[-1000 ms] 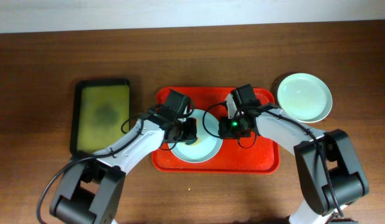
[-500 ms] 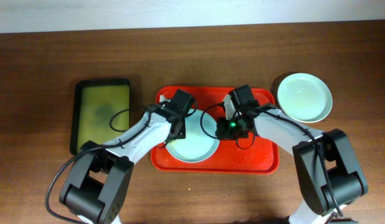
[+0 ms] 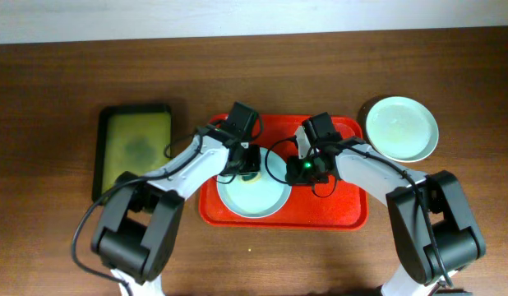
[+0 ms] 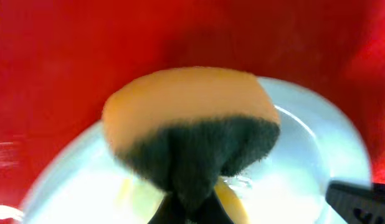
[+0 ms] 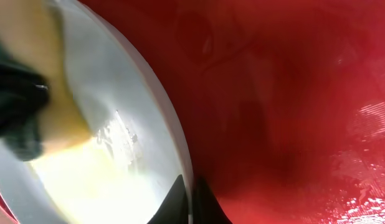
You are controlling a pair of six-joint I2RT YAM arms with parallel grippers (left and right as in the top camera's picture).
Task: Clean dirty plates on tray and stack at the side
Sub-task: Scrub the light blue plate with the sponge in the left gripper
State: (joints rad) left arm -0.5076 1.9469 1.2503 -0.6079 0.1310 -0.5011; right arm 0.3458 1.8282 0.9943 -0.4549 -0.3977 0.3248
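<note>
The yellow smear [image 4: 133, 196] lies nearer the plate's middle while the sponge [image 4: 192, 102] is close to the plate's far rim, so my left gripper should wipe back over the plate.
A pale round plate [image 3: 258, 199] lies on the red tray [image 3: 336, 210]. My left gripper [image 3: 248, 164] is shut on a sponge [image 4: 186, 106], orange with a dark scouring side, pressed on the plate's far part [image 4: 304, 180]. A yellow smear [image 4: 233, 199] shows beside the sponge. My right gripper [image 3: 293, 170] is shut on the plate's right rim; the right wrist view has its jaws [image 5: 191, 199] pinching the rim of the plate [image 5: 118, 168], with the sponge [image 5: 49, 118] at left. A pale green plate [image 3: 402, 128] rests on the table right of the tray.
A smaller black-rimmed tray [image 3: 137, 148] with a yellow-green inside lies on the wooden table left of the red tray. Both forearms reach in from the near edge over the red tray's left and right sides.
My left wrist has swung toward the far side of the tray, carrying the sponge across the plate. The right gripper has stayed on the rim.
</note>
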